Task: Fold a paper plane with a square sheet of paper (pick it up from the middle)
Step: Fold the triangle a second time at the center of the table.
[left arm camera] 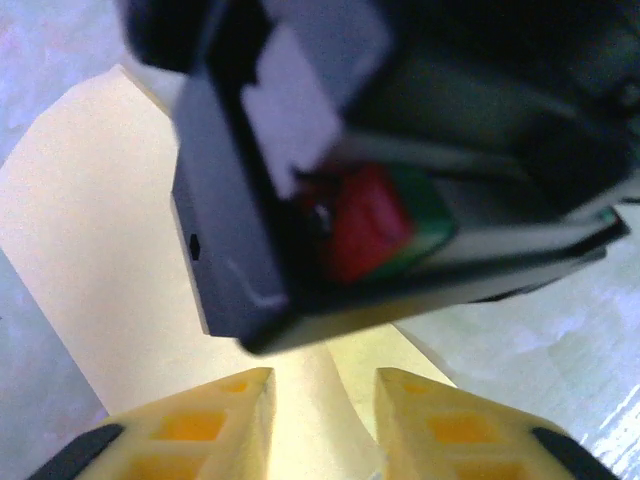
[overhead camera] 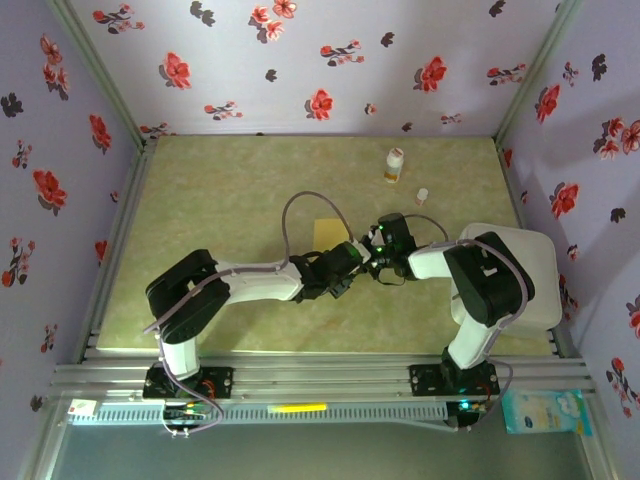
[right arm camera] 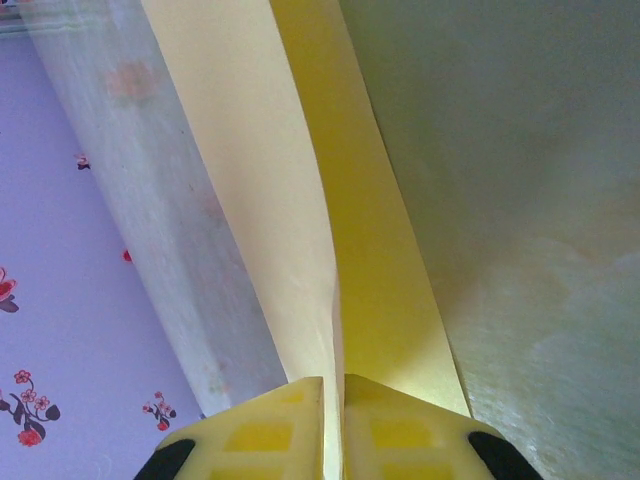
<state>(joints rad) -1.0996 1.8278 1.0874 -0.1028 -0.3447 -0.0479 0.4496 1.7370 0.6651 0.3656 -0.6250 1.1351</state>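
My right gripper is pinching only the paper's raised top layer (right arm camera: 318,285). It should let go and keep the bottom layer (right arm camera: 395,325) in place while my left gripper pulls the top layer.
The square sheet of paper (overhead camera: 327,234) is mustard-yellow and lies creased at the middle of the table, partly under the two wrists. My right gripper (right arm camera: 334,398) is shut on a raised fold of the sheet (right arm camera: 372,250), which runs straight away from its fingertips. My left gripper (left arm camera: 325,400) faces it from the left. Its jaws stand apart on either side of a ridge of the paper (left arm camera: 100,250), with a gap at each pad. The dark body of the right gripper (left arm camera: 400,150) hangs close in front of the left fingers. Both grippers meet at the table's middle (overhead camera: 366,254).
A small white-and-orange bottle (overhead camera: 394,165) stands at the back of the green mat, with a small white cap (overhead camera: 422,197) near it. A white tray (overhead camera: 535,285) sits at the right edge under the right arm. Flowered walls close three sides.
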